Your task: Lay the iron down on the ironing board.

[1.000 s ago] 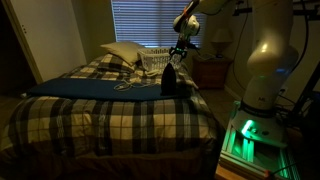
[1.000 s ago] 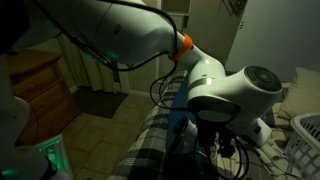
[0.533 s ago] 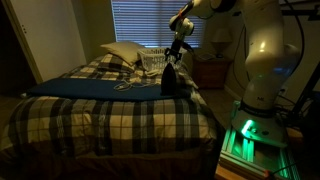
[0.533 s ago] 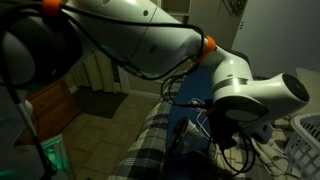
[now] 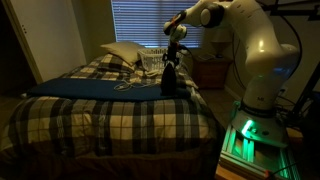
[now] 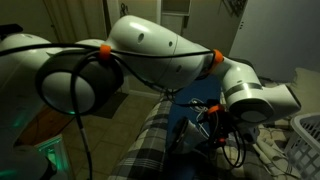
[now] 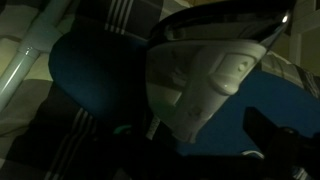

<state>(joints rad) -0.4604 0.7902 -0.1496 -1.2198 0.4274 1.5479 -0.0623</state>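
The iron's pale grey handle (image 7: 213, 85) is in line with the gap between my open fingers. My gripper keeps going toward the handle's near end (image 7: 188, 124) until it closes there.
The iron (image 5: 172, 82) is small and dark. It stands upright on its heel at the near end of the dark blue ironing board (image 5: 95, 90), which lies across the bed. My gripper (image 5: 172, 60) hangs just above the iron's top. In the wrist view the iron (image 7: 205, 75) fills the middle, pale grey with a button, over the blue board (image 7: 95, 85). My gripper (image 7: 200, 138) looks open, with a dark finger (image 7: 272, 132) standing apart from the iron on the right. In an exterior view the gripper (image 6: 215, 122) and the iron show below the arm.
The board rests on a plaid bedspread (image 5: 110, 125). A pillow (image 5: 122, 52) and a white lattice basket (image 5: 155, 60) lie behind the iron; the basket also shows in an exterior view (image 6: 305, 140). A nightstand (image 5: 212, 72) with a lamp (image 5: 220, 35) stands beside the bed.
My arm has swung in and lowered the gripper from up right of the iron down to just above its top. The iron has not moved.
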